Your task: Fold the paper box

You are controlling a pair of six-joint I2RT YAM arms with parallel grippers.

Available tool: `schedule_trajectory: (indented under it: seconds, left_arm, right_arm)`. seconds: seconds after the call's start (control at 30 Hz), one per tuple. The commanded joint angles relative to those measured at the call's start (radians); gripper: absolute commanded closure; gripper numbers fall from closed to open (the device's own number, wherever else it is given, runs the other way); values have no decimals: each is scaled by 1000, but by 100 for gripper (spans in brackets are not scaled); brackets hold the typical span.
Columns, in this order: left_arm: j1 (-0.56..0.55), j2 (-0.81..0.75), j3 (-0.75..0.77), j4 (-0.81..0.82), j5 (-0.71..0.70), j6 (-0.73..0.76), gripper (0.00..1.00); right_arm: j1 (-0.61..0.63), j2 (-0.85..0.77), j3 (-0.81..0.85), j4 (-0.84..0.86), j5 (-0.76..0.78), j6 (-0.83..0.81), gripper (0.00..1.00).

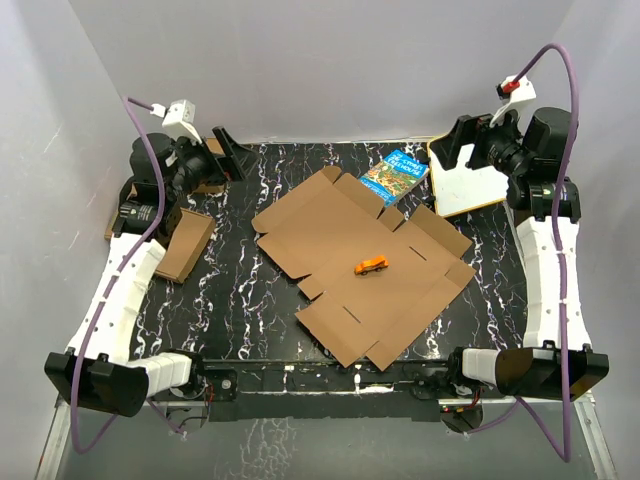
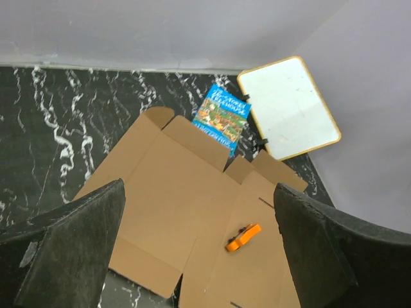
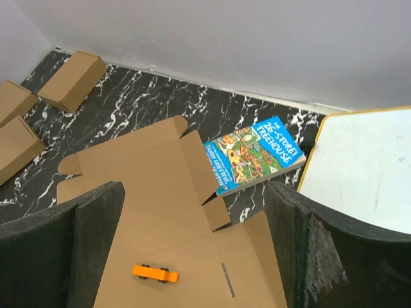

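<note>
Open black marble (image 1: pixel 243 262) lies between the paper box's edge and the small boxes. My left gripper should now go down to that edge (image 1: pixel 274 256) until its fingers are on both sides of it.
The paper box (image 1: pixel 350 260) is a large brown die-cut cardboard sheet lying flat and unfolded in the middle of the black marbled table; it also shows in the left wrist view (image 2: pixel 186 205) and the right wrist view (image 3: pixel 160 192). A small orange toy car (image 1: pixel 373 264) sits on it, also seen in the left wrist view (image 2: pixel 243 237) and right wrist view (image 3: pixel 155 274). My left gripper (image 1: pixel 228 158) is open and empty, raised at the far left. My right gripper (image 1: pixel 452 148) is open and empty, raised at the far right. Both are well away from the sheet.
A blue book (image 1: pixel 395 173) lies by the sheet's far corner, one flap touching it. A white board with a yellow rim (image 1: pixel 468 180) leans at the far right. Small folded brown boxes (image 1: pixel 185 243) lie at the left, also in the right wrist view (image 3: pixel 70 80).
</note>
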Motion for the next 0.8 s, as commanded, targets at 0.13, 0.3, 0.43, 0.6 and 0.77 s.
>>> schedule_trajectory:
  seconds: [0.13, 0.3, 0.43, 0.6, 0.77]
  left_arm:
    - [-11, -68, -155, 54, -56, -20, 3]
    - [-18, -107, -303, 137, -25, -86, 3]
    - [-23, -144, -424, 198, -12, -138, 3]
    - [-29, -194, -571, 264, 2, -193, 3]
    - [-33, -253, -729, 369, 15, -271, 3]
  right_arm:
    - [-8, -24, -69, 4, 64, 46, 1]
    - [-11, -46, -136, 32, 38, 46, 1]
    - [-13, -55, -200, 53, -95, -5, 1]
    - [-16, -48, -294, 87, -282, -51, 1]
    - [-19, -7, -399, 142, -580, -98, 1]
